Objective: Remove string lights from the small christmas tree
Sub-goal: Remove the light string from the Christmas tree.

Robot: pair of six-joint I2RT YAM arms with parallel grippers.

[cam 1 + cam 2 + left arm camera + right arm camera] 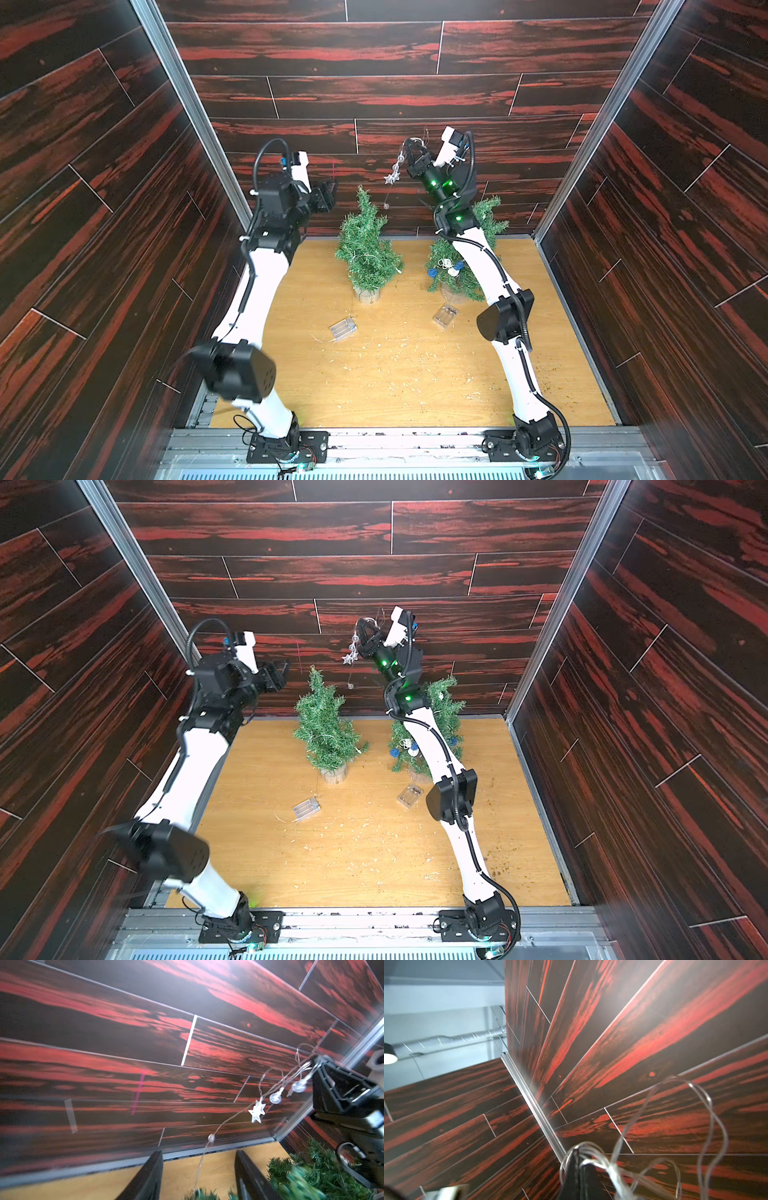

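The string lights (392, 176) will stay attached to the tree when the robot carries their bundle away, because the wire still runs down into the branches (195, 1188).
A small christmas tree (368, 249) stands on a wooden stump at the back of the table. The string lights (392, 178), a thin pale wire with silvery stars and balls, rise from its branches. High above the tree, my right gripper (409, 145) is shut on a bundle of that wire (704, 1115). My left gripper (330, 193) stands open to the left of the tree top. In the left wrist view the wire (211, 1138) hangs ahead of the gap between the fingers (153, 1174), touching neither.
A second tree (486, 224) carrying blue and white balls (446, 268) stands partly behind my right arm. Two clear battery boxes (343, 329) (445, 316) lie on the table (395, 395) among fallen needles. Dark red walls close in on three sides.
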